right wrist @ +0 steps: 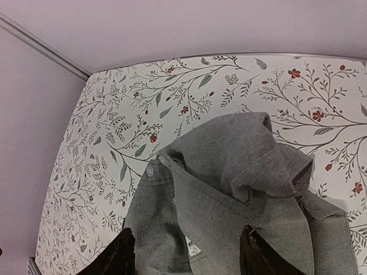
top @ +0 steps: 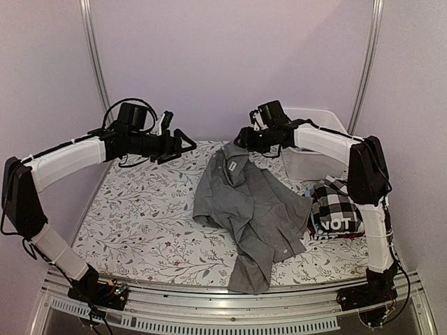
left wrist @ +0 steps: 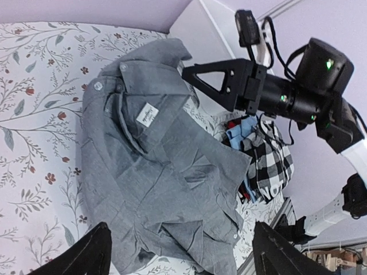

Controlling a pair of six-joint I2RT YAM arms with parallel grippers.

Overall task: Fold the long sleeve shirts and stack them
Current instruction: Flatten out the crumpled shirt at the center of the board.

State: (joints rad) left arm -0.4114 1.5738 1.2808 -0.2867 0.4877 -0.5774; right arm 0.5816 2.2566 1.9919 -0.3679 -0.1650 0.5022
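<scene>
I can see the grey shirt's body (top: 227, 194) bunched in folds on the flowered cover, so next my left gripper pulls its lower edge (top: 224, 225) across the cover before folding.
A plain grey button-up shirt (top: 248, 206) lies crumpled in the middle of the table, collar toward the back. My left gripper (top: 183, 146) hovers open above the table, to the left of the collar and apart from the cloth. My right gripper (top: 241, 142) stands open just above the collar. In the left wrist view the grey shirt (left wrist: 155, 166) spreads below my open left gripper (left wrist: 183, 258), and the right gripper (left wrist: 198, 77) hangs over its far edge. The right wrist view shows the collar (right wrist: 241, 154) beneath my open right gripper (right wrist: 183, 258). A checked shirt (top: 339, 199) and a dark one lettered "NOT" (top: 335, 225) lie piled at the right.
A white bin (top: 307, 157) stands at the back right, behind the pile. A pale blue cloth (left wrist: 238, 129) peeks out beside the checked shirt (left wrist: 269, 160). The flowered table cover (top: 140, 209) stretches to the left of the grey shirt. Walls close in on three sides.
</scene>
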